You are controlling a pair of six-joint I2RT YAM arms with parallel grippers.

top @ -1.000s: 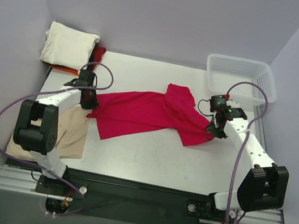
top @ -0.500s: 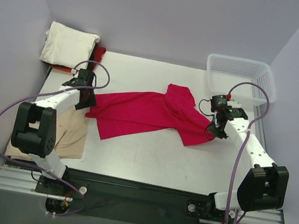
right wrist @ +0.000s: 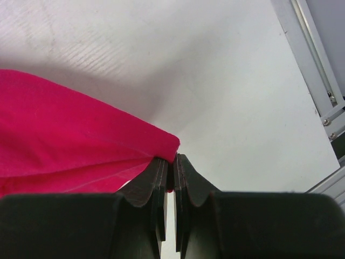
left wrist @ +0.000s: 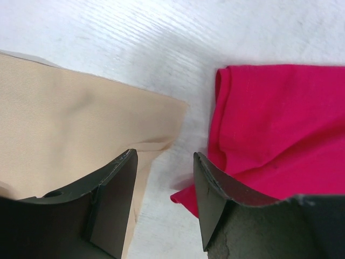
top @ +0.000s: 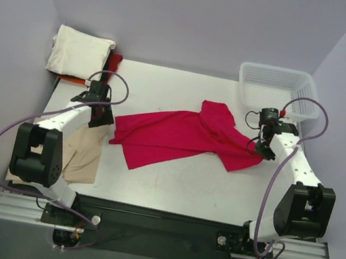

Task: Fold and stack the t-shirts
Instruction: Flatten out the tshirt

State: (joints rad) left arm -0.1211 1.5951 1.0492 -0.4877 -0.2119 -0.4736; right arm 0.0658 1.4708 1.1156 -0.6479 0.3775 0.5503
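Note:
The fingers of my left gripper are over the gap beside the tan t-shirt. Next, I move them over the crimson t-shirt's loose corner and pinch it before I lift.
The crimson t-shirt lies spread and rumpled across the middle of the table. My right gripper is shut on its right corner, the cloth pinched between the fingertips. My left gripper stands open just left of the shirt's left edge. Between its fingers is bare table, with the crimson t-shirt to the right and a tan t-shirt to the left. The tan t-shirt lies flat at the near left. A folded cream t-shirt sits at the far left corner.
A white lattice basket stands at the far right, close behind my right arm. Orange-red cloth shows under the cream stack, and darker red cloth lies beside it. The walls close in on both sides.
My left gripper has opened and let go of the crimson shirt's left edge. My right gripper has moved right, dragging the shirt that way.

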